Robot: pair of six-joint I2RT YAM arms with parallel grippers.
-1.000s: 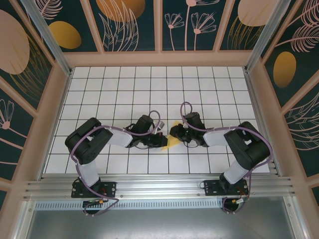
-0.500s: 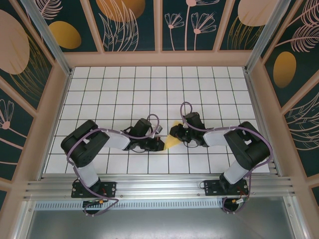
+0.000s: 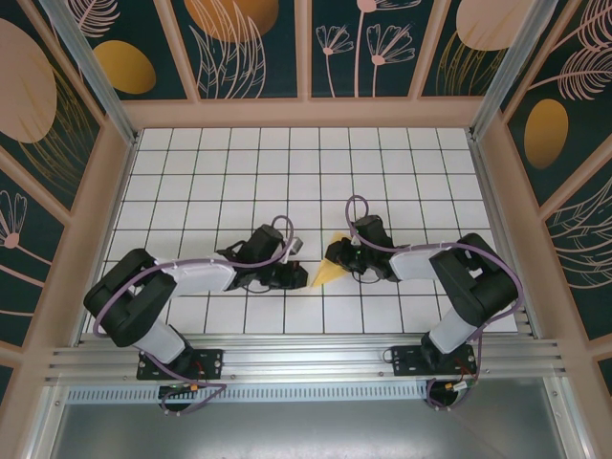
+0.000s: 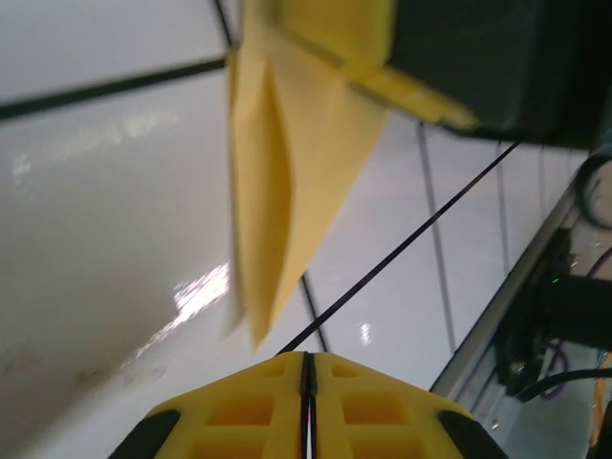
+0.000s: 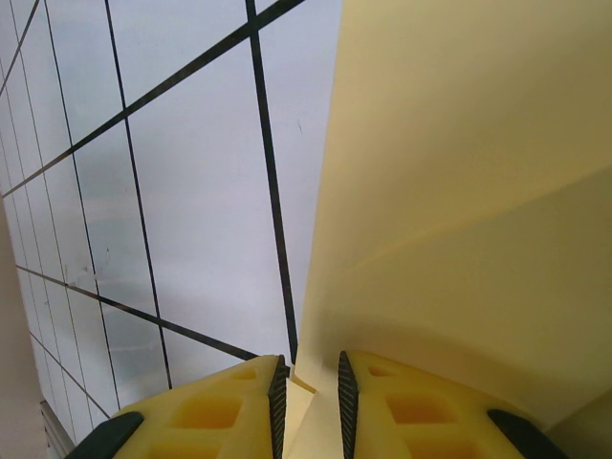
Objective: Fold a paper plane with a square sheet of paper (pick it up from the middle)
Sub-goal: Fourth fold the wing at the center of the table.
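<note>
The paper's fold [image 4: 274,182] gapes open toward its tip, so my left gripper should move in shut and press the paper's tip end [image 3: 321,277] down while my right gripper flattens it.
The pale yellow paper [image 3: 327,272] is folded into a slim pointed shape with its tip aimed down-left, low over the white grid floor. My right gripper [image 3: 335,255] is shut on its wide end. In the right wrist view the paper [image 5: 459,191] runs between the pads of the right gripper [image 5: 309,382] and fans out up and right. My left gripper [image 3: 302,278] is shut and holds nothing, just left of the tip. In the left wrist view the folded paper [image 4: 287,163] hangs ahead of the left gripper [image 4: 307,368], clear of it.
The white tiled floor [image 3: 239,172] is walled by pink-framed panels [image 3: 96,210] on three sides. An aluminium rail [image 3: 306,361] with both arm bases runs along the near edge. The left arm's elbow [image 3: 124,301] sits low at the left.
My left gripper has drawn back to the left off the paper's tip, and that arm's elbow has swung down and left. The right gripper still holds the paper in the same place.
</note>
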